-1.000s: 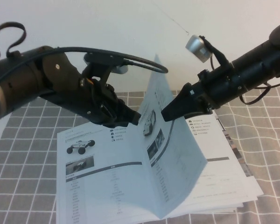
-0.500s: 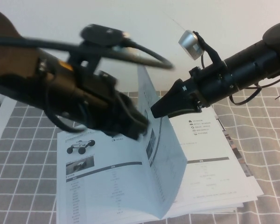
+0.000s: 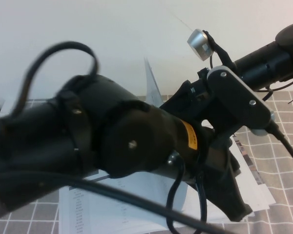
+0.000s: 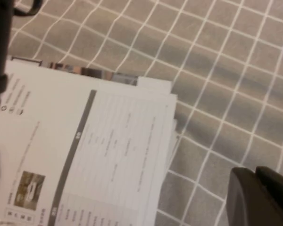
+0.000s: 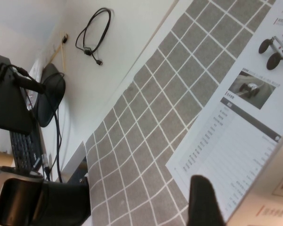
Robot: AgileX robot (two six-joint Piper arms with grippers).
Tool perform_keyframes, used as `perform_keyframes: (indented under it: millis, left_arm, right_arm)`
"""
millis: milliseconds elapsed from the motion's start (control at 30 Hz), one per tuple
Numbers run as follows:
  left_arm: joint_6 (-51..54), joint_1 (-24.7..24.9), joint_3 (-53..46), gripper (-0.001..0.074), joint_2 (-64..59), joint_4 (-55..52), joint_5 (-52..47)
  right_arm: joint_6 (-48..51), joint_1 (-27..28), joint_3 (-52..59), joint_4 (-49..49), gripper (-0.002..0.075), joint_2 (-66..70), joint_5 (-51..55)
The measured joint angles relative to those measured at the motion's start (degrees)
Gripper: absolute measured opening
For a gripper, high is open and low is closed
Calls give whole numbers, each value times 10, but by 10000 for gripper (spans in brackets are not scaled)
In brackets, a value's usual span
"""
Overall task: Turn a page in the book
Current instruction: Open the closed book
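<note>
The thin page stands upright with its top edge raised, so I expect the page to swing over and stay down, gently curved, when I turn it.
The book lies open on the checked cloth. In the high view my left arm covers most of it. The page stands upright, and only its top edge shows above that arm. My left gripper is shut and empty; it hovers over the cloth just past the book's right corner and shows in the left wrist view. My right gripper is hidden behind the left arm in the high view. In the right wrist view one finger lies against the lifted page, above the rover leaf.
The colourful leaflet peeks out from under the book's right edge. My right arm reaches in from the upper right. The grey checked cloth spreads around the book. Beyond the table's left are a monitor and cables.
My left arm has swung right across the book and now blocks most of the high view. The right gripper still holds the page upright, shifted slightly to the left.
</note>
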State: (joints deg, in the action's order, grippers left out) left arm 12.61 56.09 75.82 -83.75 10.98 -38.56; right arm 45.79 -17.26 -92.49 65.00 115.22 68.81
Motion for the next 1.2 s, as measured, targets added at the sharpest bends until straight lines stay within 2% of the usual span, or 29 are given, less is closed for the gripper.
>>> perform_keyframes:
  millis: [500,800,1200]
  left_arm:
    - [-216,0,0,-4,-63,-266,8]
    - [-265,-5,0,-4,-63,-296,-19]
    - [-269,-5,0,-4,-63,-297,-22]
  right_arm:
    - [11,0,0,0,388,0,0]
    - [20,0,0,0,388,0,0]
    - [30,0,-22,0,388,0,0]
